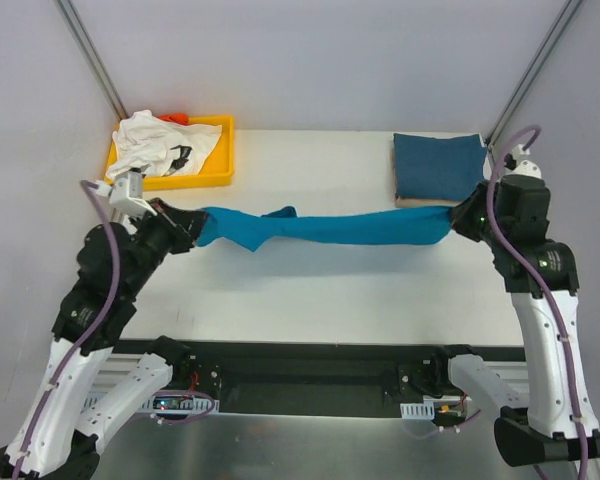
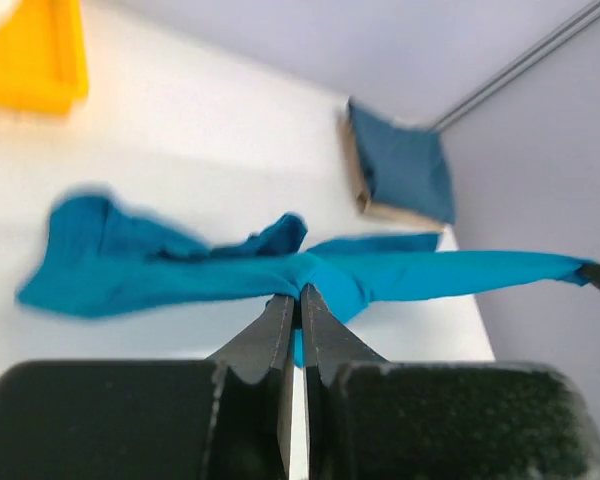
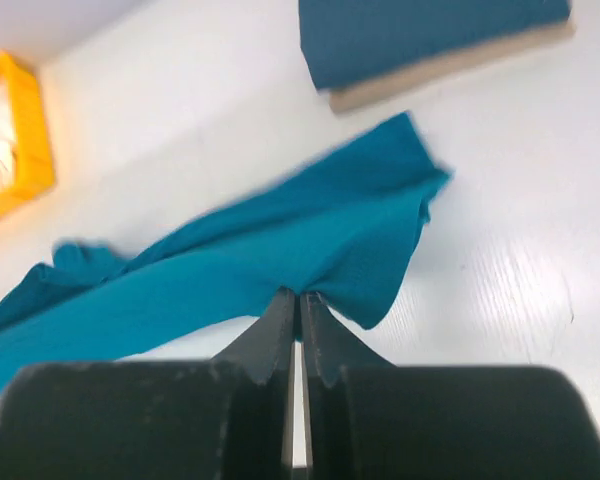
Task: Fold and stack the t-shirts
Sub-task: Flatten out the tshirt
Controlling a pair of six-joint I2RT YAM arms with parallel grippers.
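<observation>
Next, I swing my left gripper's end of the teal-blue t-shirt toward the yellow tray (image 1: 221,172) to spread the t-shirt flat before folding, because it hangs in a narrow band (image 1: 345,229) between my grippers.
The teal-blue t-shirt (image 1: 330,228) hangs stretched in a long band between my two grippers above the white table. My left gripper (image 1: 192,229) is shut on its left end, as the left wrist view (image 2: 299,292) shows. My right gripper (image 1: 458,220) is shut on its right end, as the right wrist view (image 3: 299,296) shows. The darker blue t-shirt (image 1: 438,167) lies folded at the back right, on a tan board; it also shows in the left wrist view (image 2: 400,172) and the right wrist view (image 3: 420,35). The white t-shirt with black marks (image 1: 160,145) lies crumpled in the yellow tray.
The yellow tray (image 1: 220,170) stands at the back left of the table, with something orange-red (image 1: 178,118) at its far edge. Metal frame posts rise at both back corners. The arm bases and a black rail run along the near edge.
</observation>
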